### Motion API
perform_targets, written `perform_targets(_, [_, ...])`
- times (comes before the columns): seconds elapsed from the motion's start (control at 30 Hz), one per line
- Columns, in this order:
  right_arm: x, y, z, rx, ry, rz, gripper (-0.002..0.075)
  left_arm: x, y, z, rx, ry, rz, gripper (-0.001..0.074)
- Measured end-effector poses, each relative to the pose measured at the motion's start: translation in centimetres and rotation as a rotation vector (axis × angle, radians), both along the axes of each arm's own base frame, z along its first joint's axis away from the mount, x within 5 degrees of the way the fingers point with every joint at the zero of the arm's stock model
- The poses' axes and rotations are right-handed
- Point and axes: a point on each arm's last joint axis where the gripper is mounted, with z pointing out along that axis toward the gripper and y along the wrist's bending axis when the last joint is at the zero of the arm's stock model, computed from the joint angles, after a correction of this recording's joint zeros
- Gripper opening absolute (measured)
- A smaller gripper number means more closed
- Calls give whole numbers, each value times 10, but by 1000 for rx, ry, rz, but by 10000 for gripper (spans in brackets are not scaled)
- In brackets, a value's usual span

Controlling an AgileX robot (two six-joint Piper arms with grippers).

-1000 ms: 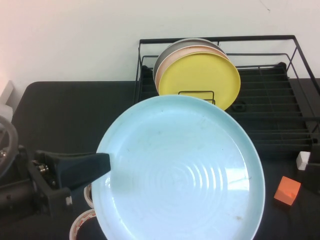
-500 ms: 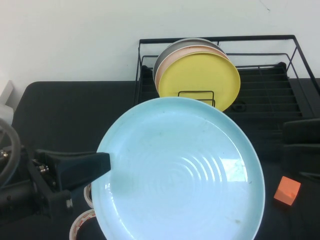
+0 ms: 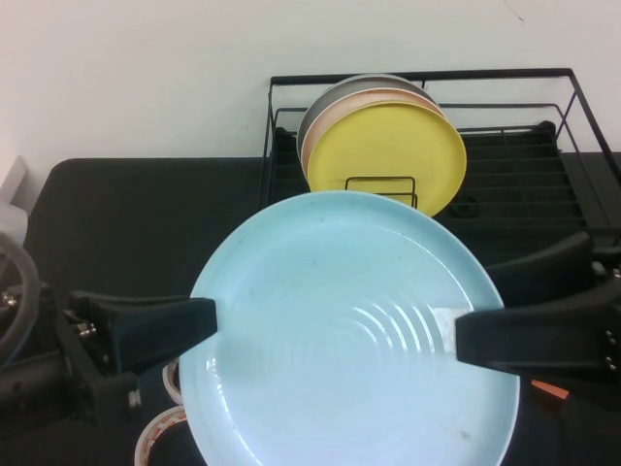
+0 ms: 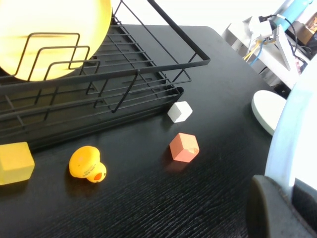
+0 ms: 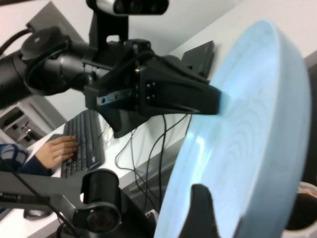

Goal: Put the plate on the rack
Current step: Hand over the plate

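The left gripper has the plate's rim [image 3: 202,282] pinned, so the right gripper should grip the opposite rim [image 3: 494,303] and the left gripper should open before the plate goes into the rack.
The light blue plate [image 3: 340,320] is held tilted above the table in front of the black wire rack [image 3: 543,184]. My left gripper [image 3: 199,325] is shut on the plate's left rim; the left wrist view shows the rim [image 4: 297,134] pinched in its jaws. My right gripper [image 3: 485,311] is at the plate's right rim, open, with one finger [image 3: 505,338] over the face and the other behind. The right wrist view shows the plate [image 5: 247,124] edge-on with one finger [image 5: 200,213] across its face.
A yellow plate [image 3: 388,155], a pink one and a grey one stand in the rack's left end. An orange block [image 4: 184,147], white block [image 4: 179,111], yellow duck [image 4: 87,164] and yellow cube [image 4: 15,162] lie in front of the rack. A tape roll [image 3: 155,437] sits below the plate.
My right gripper has come in from the right edge and now straddles the plate's right rim. The plate and left gripper have stayed almost still.
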Motion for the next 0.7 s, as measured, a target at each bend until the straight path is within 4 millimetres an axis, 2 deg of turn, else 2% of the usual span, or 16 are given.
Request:
perform_targets(0.23, [10, 11, -5, -1, 33, 8, 491, -1, -1, 0, -1, -4, -15, 6])
perform_targets(0.33, [13, 15, -9, -6, 52, 18, 410, -1, -1, 0, 8, -15, -21, 8])
perform_targets(0.5, [15, 16, -11, -11, 45, 6, 183, 1, 0, 0, 19, -32, -10, 11])
perform_targets(0.7, [19, 16, -13, -19, 19, -17, 174, 1, -2, 2, -19, -28, -19, 50])
